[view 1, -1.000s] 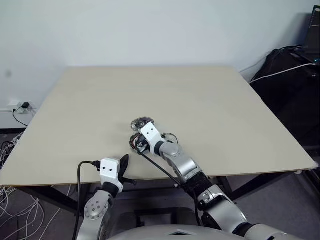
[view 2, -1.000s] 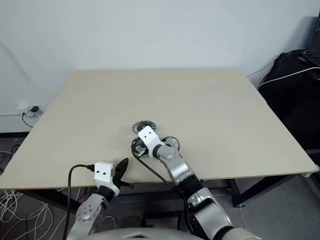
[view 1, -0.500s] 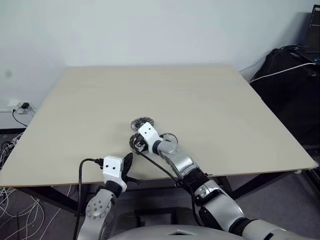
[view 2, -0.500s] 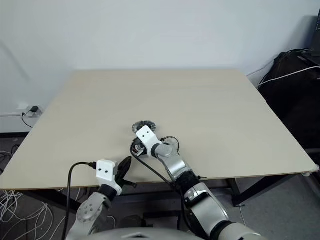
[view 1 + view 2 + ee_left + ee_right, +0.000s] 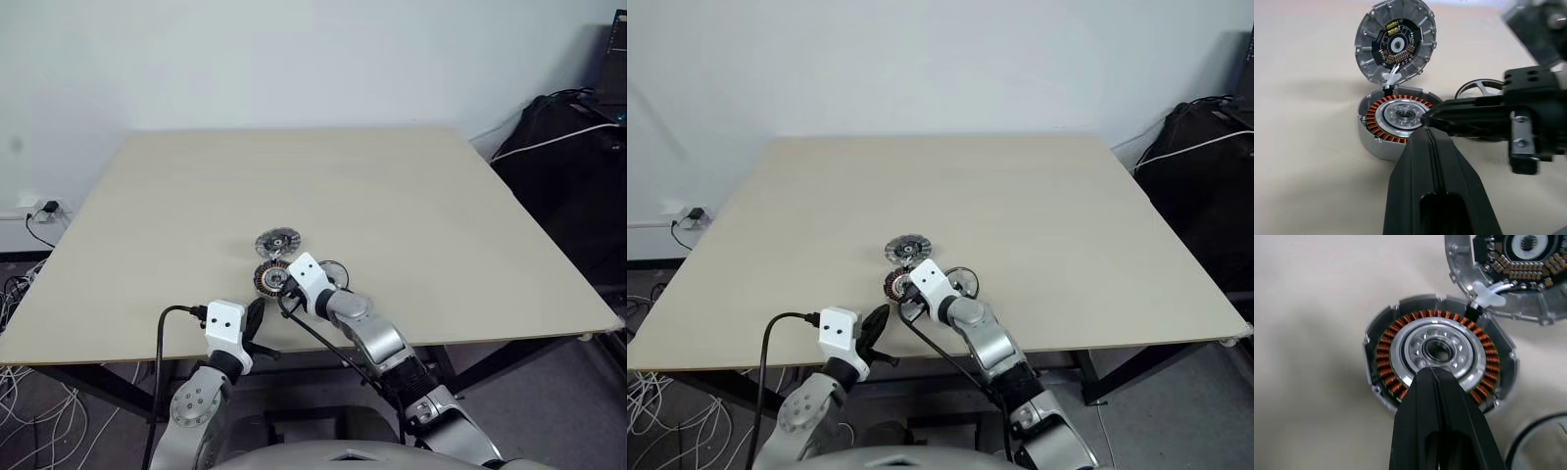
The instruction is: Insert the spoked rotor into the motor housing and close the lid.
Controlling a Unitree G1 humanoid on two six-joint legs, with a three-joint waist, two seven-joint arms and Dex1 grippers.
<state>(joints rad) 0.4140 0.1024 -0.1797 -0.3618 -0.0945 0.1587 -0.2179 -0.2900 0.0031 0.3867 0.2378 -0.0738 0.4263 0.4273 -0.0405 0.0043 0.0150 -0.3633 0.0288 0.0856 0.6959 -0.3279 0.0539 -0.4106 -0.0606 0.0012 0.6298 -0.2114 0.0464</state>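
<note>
The robot's right gripper is closed and empty above the motor housing (image 5: pixel 271 278), so it still needs to move over to the right, open and grab the spoked rotor (image 5: pixel 344 274) by its rim.
The motor housing (image 5: pixel 1440 350), a silver cup with copper windings around a bearing, sits on the table near its front edge. Its lid (image 5: pixel 276 241) lies open on the far side, circuit board up, joined by a white clip. The spoked rotor (image 5: pixel 965 279), a thin ring with spokes, rests on the table just right of the housing. My right gripper (image 5: pixel 1430 373) is shut and empty, its tip over the housing's near rim. My left gripper (image 5: pixel 255 317) is shut and empty too, at the table's front edge, pointing at the housing (image 5: pixel 1396 115).
The beige table (image 5: pixel 411 196) stretches far behind and to both sides. Black bags and cables (image 5: pixel 573 147) stand off its right side. A wall socket with wires (image 5: pixel 43 208) is at the left, below table level.
My right gripper has drawn back toward me and to the right, uncovering the housing and lid. My left gripper has risen a little at the table edge.
</note>
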